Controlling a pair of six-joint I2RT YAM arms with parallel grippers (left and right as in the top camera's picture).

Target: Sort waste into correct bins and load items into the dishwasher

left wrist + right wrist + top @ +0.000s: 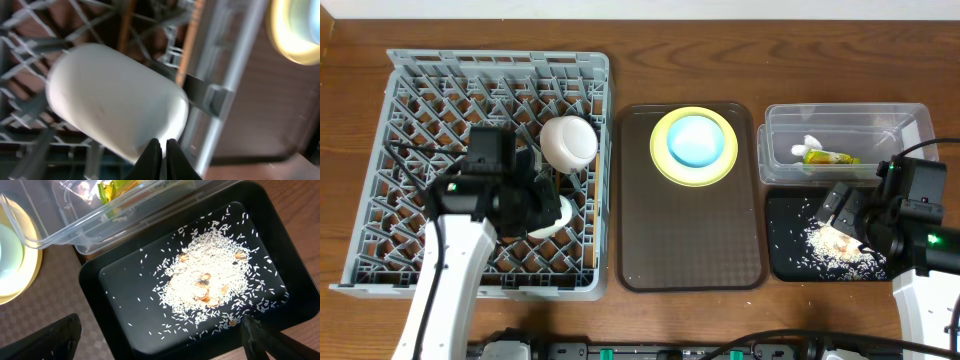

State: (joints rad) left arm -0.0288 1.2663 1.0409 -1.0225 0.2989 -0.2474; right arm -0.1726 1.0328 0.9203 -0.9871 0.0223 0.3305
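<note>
The small white cup (pixel 556 219) leans across the pegs toward the rack's side, so my left gripper should pull it back and stand it upright before getting the bowl (pixel 695 141).
The small white cup (pixel 115 95) lies tilted over the pegs of the grey dish rack (pixel 420 100), and my left gripper (pixel 161 146) is shut on its near edge. From overhead, the left gripper (pixel 542 205) and cup (pixel 558 216) sit just below an upturned white bowl (pixel 568 141). A light blue bowl (pixel 695 140) rests on the yellow plate (pixel 665 165). My right gripper (pixel 160 322) hangs open over the black tray (pixel 125 280), near its back edge, close to the rice crumbs (pixel 210 280). The clear tub (pixel 910 120) holds the yellow-green wrapper (pixel 830 157) and a white scrap (pixel 810 143).
A brown serving tray (pixel 690 240) lies between the rack and the bins and carries the plate. The rack's right wall (pixel 220 75) runs close beside the cup. The clear tub's corner (pixel 100 225) overlaps the black tray's far edge. Wooden table surrounds everything.
</note>
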